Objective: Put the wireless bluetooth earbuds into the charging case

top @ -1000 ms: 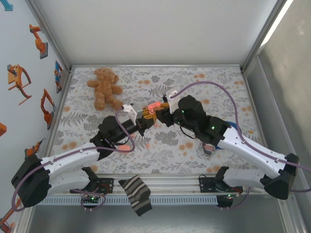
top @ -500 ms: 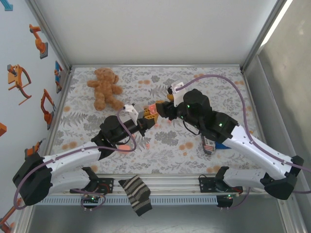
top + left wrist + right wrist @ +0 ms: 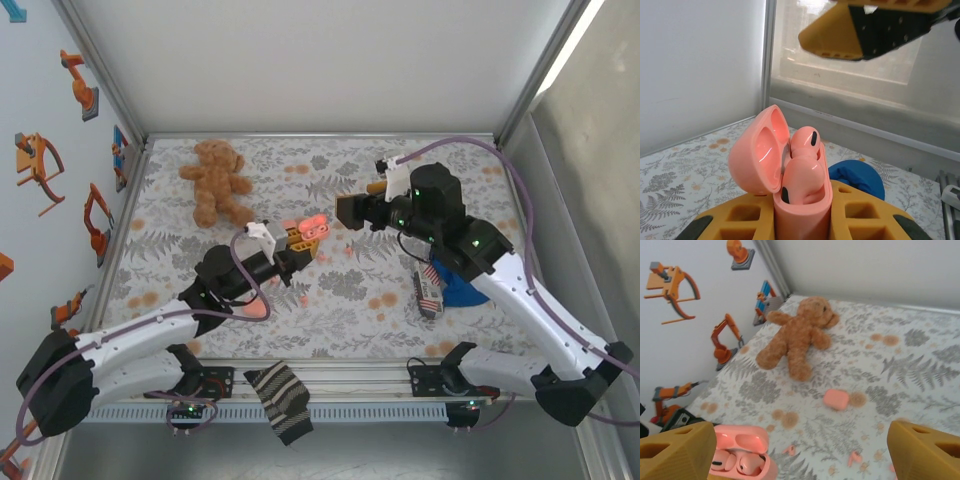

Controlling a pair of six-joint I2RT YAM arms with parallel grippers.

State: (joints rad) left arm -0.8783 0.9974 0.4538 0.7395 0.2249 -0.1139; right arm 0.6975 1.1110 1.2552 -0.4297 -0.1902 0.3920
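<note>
Both earbuds sit in the case's wells (image 3: 804,167), so my right gripper should go on moving toward the open lid (image 3: 758,154) before it closes there and presses until the lid is shut.
My left gripper (image 3: 300,240) is shut on the charging case (image 3: 313,227), a salmon-pink box held upright with its lid (image 3: 757,150) swung open. Two earbuds (image 3: 802,172) sit in the case's wells, black dots showing. In the left wrist view the yellow fingers (image 3: 735,220) clamp the case body (image 3: 802,212) from both sides. My right gripper (image 3: 348,210) hovers open a little right of the case, nothing between its fingers (image 3: 677,450). From the right wrist view the held case (image 3: 740,457) lies at lower left. Three loose earbuds (image 3: 790,450) (image 3: 855,457) lie on the floral cloth.
A brown teddy bear (image 3: 215,180) lies at the back left. A second, closed pink case (image 3: 836,399) rests on the cloth beyond the loose buds. A blue object (image 3: 462,290) and a striped item (image 3: 428,290) lie under the right arm. A dark sock (image 3: 280,400) hangs over the front rail.
The right gripper has opened wide and pulled back to the right, away from the case. The left gripper still holds the case, shifted slightly forward and left.
</note>
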